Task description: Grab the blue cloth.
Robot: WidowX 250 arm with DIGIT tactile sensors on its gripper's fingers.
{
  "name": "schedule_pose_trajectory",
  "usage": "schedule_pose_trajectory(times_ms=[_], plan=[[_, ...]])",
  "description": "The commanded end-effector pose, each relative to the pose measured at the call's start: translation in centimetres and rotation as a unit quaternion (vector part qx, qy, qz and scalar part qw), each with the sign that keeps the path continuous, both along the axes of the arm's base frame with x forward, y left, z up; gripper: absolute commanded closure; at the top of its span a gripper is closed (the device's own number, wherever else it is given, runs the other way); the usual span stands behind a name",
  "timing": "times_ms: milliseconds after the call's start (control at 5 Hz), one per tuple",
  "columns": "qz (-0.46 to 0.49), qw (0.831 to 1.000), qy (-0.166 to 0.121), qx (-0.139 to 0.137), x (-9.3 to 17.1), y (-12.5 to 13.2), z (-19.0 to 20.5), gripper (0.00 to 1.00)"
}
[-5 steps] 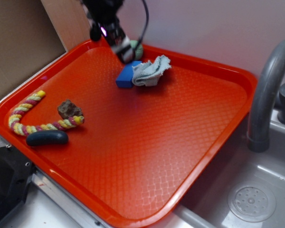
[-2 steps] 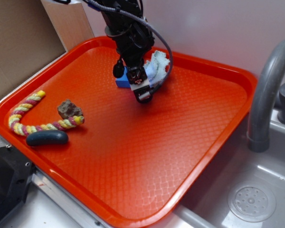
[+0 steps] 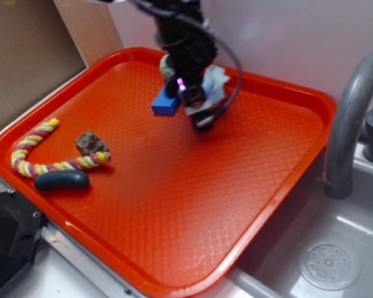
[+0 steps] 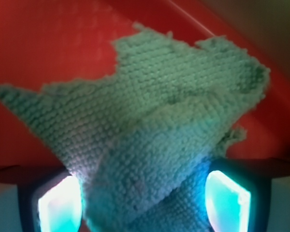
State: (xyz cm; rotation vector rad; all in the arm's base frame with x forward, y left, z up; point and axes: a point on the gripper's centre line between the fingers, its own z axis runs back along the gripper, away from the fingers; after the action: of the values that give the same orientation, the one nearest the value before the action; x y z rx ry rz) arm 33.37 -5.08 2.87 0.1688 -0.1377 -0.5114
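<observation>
I expect the free ends of the blue cloth (image 3: 216, 82) to hang down around my gripper when I lift the cloth, because it has a loose fold (image 4: 159, 140) and thin, spread corners.
The blue cloth (image 3: 216, 79) is a pale grey-blue woven rag at the back of the red tray (image 3: 174, 205), mostly hidden behind my arm in the exterior view. In the wrist view the blue cloth (image 4: 150, 125) fills the middle and runs down between my two lit fingers (image 4: 60, 205). My gripper (image 3: 199, 113) is right over it and stands open, one finger on each side of the bunched fabric, with the gripper's midpoint (image 4: 142, 205) on cloth. I cannot tell whether the pads touch it.
A bright blue block (image 3: 164, 103) lies just left of the cloth, with a pale green knitted ball (image 3: 166, 64) behind it. A rope toy (image 3: 34, 146), a brown lump (image 3: 90, 143) and a dark oblong (image 3: 61, 180) lie at the tray's left. A grey faucet (image 3: 348, 112) and sink (image 3: 329, 248) are at right.
My arm moved a little down and to the right, from above the blue block to the cloth. The cloth is now largely covered by the gripper.
</observation>
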Motion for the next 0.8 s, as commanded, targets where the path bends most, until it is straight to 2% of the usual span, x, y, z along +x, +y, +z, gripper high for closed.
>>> schedule_pose_trajectory(times_ms=[0,200,400,600], plan=[[0.020,1.000,-0.006,-0.004,1.5,-0.9,-0.1,1.00],[0.032,0.999,-0.005,-0.013,0.5,-0.1,1.7,1.00],[0.066,0.997,0.003,-0.038,-1.6,1.9,4.0,1.00],[0.094,0.994,-0.003,-0.049,-4.0,3.3,4.8,1.00]])
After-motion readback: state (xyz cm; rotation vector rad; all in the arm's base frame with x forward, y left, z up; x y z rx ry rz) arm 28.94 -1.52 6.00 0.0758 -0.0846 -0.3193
